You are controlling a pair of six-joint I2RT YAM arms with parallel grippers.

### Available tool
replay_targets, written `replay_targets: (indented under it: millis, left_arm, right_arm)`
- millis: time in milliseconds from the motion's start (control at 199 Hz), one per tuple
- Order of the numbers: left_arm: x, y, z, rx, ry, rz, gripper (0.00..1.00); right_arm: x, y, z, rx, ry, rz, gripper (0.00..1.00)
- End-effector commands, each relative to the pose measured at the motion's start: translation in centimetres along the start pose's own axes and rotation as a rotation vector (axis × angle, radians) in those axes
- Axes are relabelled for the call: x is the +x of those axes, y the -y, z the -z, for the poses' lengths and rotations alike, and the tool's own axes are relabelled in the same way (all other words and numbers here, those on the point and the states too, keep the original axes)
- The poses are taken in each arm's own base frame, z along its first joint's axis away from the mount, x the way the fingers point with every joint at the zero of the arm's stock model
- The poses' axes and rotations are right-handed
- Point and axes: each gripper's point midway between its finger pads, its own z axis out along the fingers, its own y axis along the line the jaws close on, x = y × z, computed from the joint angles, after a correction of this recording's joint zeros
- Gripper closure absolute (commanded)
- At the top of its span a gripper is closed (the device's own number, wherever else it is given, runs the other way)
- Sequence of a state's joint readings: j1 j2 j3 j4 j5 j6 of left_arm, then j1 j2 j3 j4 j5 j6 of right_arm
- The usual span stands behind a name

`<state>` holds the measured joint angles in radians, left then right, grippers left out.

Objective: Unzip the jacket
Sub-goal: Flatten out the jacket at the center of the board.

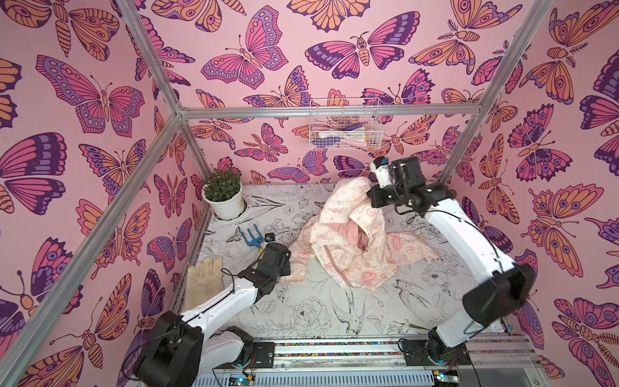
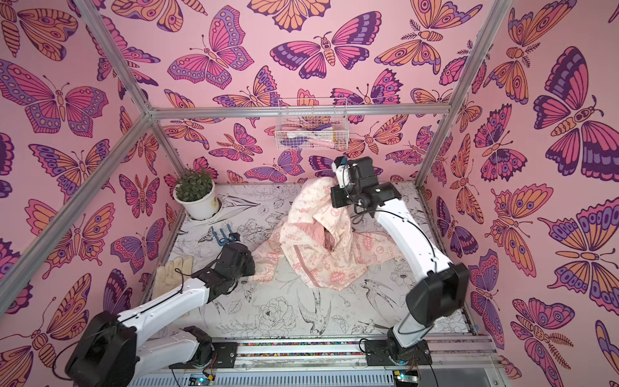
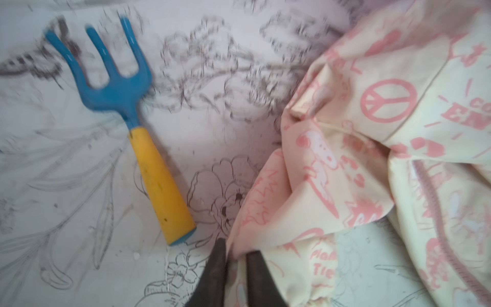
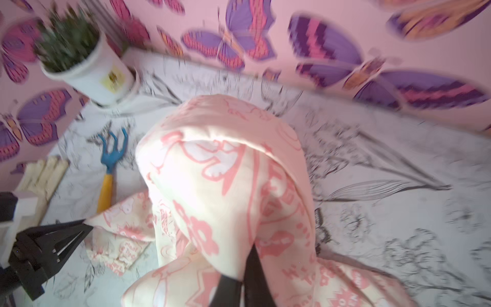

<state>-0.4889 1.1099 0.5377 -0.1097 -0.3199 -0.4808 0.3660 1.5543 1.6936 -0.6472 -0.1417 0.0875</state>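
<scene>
My right gripper should raise the upper fabric [image 1: 351, 192] away from the held sleeve to spread the jacket flat first, because the jacket's front lies crumpled [image 1: 336, 265] around the jacket's zipper.
The jacket [image 1: 348, 244], cream-pink with pink prints, lies crumpled mid-table, and its pink zipper [image 1: 330, 264] runs down the front panel. My left gripper [image 3: 236, 252] is low at the jacket's left edge, shut on a fold of its sleeve fabric. The right wrist view also shows this left gripper [image 4: 86, 226] pinching that edge. My right gripper [image 4: 247, 268] is shut on the upper fabric near the hood. It holds that part raised above the table, so the cloth drapes over its fingers and hides the tips. In both top views the raised fabric [image 2: 318, 197] peaks beside the right wrist.
A blue hand fork with a yellow handle [image 3: 159, 172] lies just left of the jacket. A beige glove [image 1: 204, 281] sits by the left wall and a potted plant [image 1: 224, 194] in the back left corner. A wire basket [image 1: 345, 124] hangs on the back wall.
</scene>
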Motion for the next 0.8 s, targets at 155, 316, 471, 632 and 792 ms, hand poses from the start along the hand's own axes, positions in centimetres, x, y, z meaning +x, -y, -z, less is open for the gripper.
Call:
replay_targets:
  millis: [155,316,471,632,792]
  left_arm:
    - [-5.7,-5.7,7.1,-0.222,0.302,-0.049,1.0]
    - [-5.6,-7.0,10.2,-0.236,0.306,-0.1,0.35]
    - [-5.1,-5.9,10.8,-0.155,0.259,-0.145,0.01]
    - [-3.8,-0.6,9.4,0.101,0.155,-0.315,0.0]
    - [-1.9,3.2,8.3,0.26,0.049,-0.496,0.04]
  right_arm:
    - [-8.8,1.8,12.7,0.163,0.417,0.021,1.0]
    - [-7.7,2.2,14.9,0.195,0.421,-0.001,1.0]
    - [-4.1,2.8,14.9,0.21,0.396,-0.054,1.0]
    - [-0.8,4.1,14.3,0.276,0.34,-0.06,1.0]
    - [-0.9,5.3,16.2,0.347,0.367,-0.076,1.0]
